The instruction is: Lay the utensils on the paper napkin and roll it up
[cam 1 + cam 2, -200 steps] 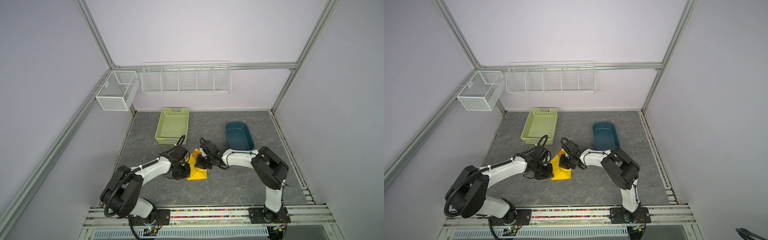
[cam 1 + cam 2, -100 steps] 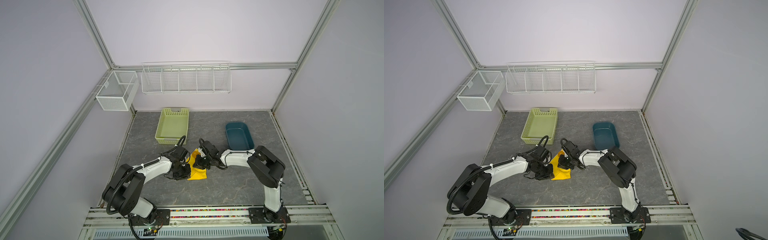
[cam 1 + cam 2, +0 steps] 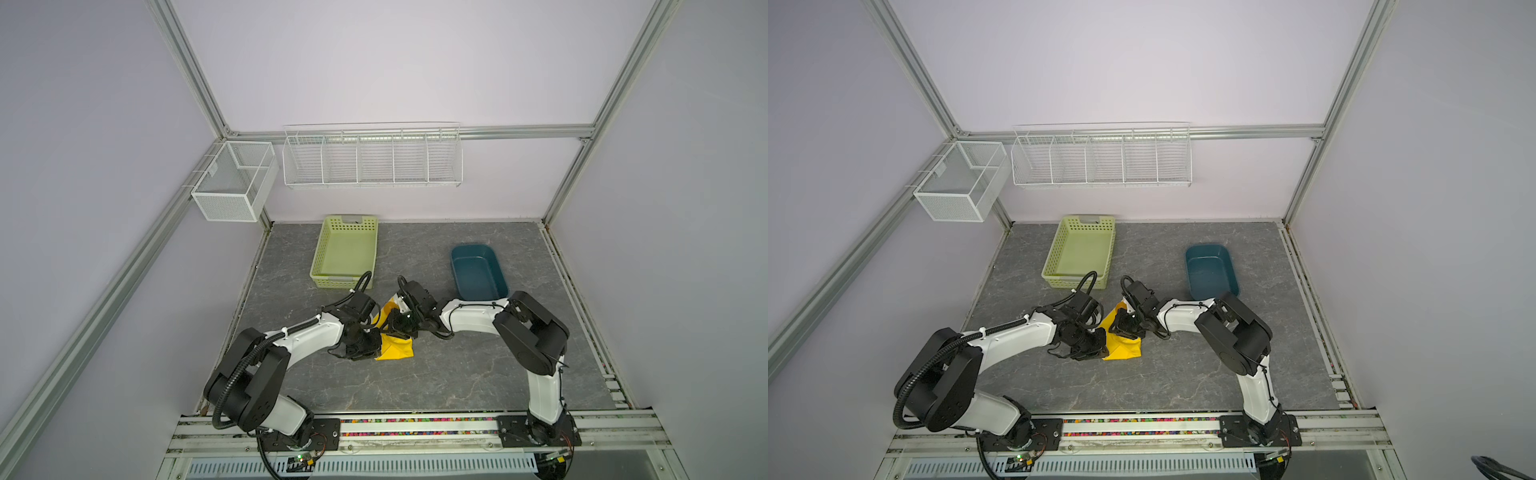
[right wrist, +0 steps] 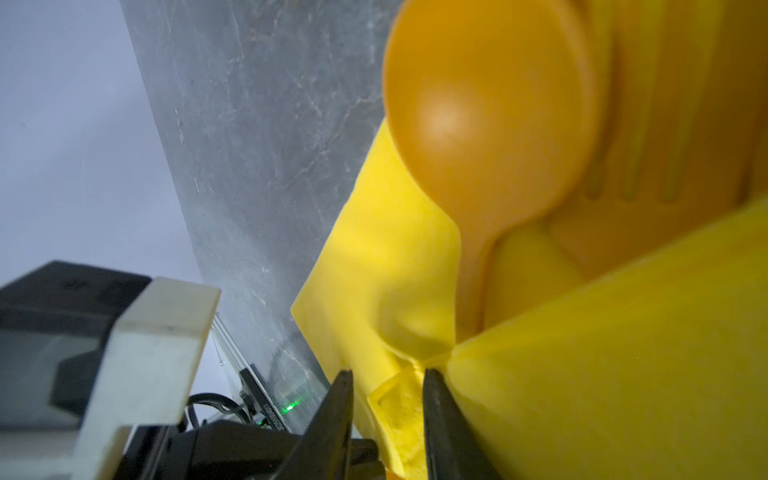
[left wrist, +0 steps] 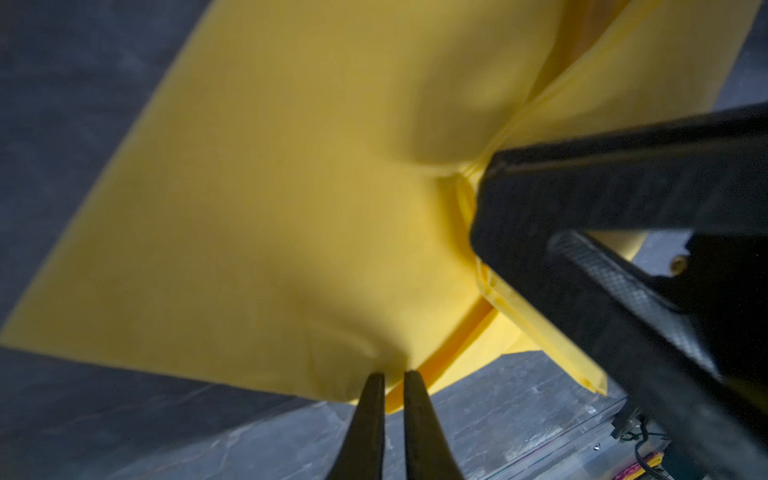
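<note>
My left gripper is at the napkin's near edge (image 5: pixel 332 399) and my right gripper's fingers are open at the edge of the napkin's flap, not gripping it, so my left gripper should first hold down the flap's fold (image 4: pixel 420 362) next to the spoon's handle.
The yellow paper napkin (image 3: pixel 397 351) (image 3: pixel 1125 351) lies folded over on the grey table between both grippers. In the left wrist view my left gripper (image 5: pixel 392 374) is shut on the napkin's (image 5: pixel 291 208) near edge. The right gripper's black fingers (image 5: pixel 623 187) press into its fold. In the right wrist view the orange spoon (image 4: pixel 486 116) and fork (image 4: pixel 665 124) of the utensils lie inside the napkin (image 4: pixel 623 353), their handles hidden under the flap. My right gripper (image 4: pixel 388 374) stands open around a folded edge. Both top views show the left gripper (image 3: pixel 376 345) and right gripper (image 3: pixel 397 326) at the napkin.
A green basket (image 3: pixel 345 253) stands behind the left arm and a blue tub (image 3: pixel 478 270) behind the right arm. A white wire rack (image 3: pixel 372 158) hangs on the back wall and a mesh box (image 3: pixel 232 183) on the left wall.
The right gripper's jaws are still at the napkin fold. The right arm's elbow has shifted slightly; the left arm and napkin stay in place.
</note>
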`<state>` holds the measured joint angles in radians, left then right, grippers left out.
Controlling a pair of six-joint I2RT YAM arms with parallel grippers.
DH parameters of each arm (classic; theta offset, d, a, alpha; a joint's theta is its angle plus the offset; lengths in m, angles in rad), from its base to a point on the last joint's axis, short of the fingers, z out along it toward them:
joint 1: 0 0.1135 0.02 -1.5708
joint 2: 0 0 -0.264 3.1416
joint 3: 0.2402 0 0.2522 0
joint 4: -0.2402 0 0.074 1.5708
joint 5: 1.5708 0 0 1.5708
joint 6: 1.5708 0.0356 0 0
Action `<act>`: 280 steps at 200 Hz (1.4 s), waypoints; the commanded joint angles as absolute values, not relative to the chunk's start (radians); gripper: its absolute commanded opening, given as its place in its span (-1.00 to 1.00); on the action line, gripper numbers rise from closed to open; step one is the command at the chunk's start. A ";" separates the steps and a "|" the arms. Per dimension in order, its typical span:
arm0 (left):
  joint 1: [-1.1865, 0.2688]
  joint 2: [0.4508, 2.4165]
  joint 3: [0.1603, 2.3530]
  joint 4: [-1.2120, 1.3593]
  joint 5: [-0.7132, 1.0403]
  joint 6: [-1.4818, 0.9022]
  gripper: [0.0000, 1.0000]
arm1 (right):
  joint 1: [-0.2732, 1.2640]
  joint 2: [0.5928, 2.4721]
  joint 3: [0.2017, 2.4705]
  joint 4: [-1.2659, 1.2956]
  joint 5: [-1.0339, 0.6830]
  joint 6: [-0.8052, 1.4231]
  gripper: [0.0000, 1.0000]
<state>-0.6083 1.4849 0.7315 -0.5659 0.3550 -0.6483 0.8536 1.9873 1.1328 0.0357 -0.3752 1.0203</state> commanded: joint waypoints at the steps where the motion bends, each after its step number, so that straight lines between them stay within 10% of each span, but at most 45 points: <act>1: -0.588 1.445 0.760 -0.607 0.325 -0.628 -0.75 | 0.859 2.003 1.122 -0.017 -0.361 1.031 -0.23; 184: -0.509 1.522 0.902 -0.557 0.350 -0.624 -0.75 | 0.859 1.991 1.112 -0.037 -0.345 1.031 -0.77; 280: -0.512 1.610 0.855 -0.475 0.432 -0.632 -0.80 | 0.859 1.993 1.113 -0.041 -0.348 1.035 -0.69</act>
<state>-0.5133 1.5837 0.8768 -0.5129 0.4061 -0.6346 0.8536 1.9873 1.1324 0.0010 -0.3603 1.0176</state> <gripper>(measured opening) 0.101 0.156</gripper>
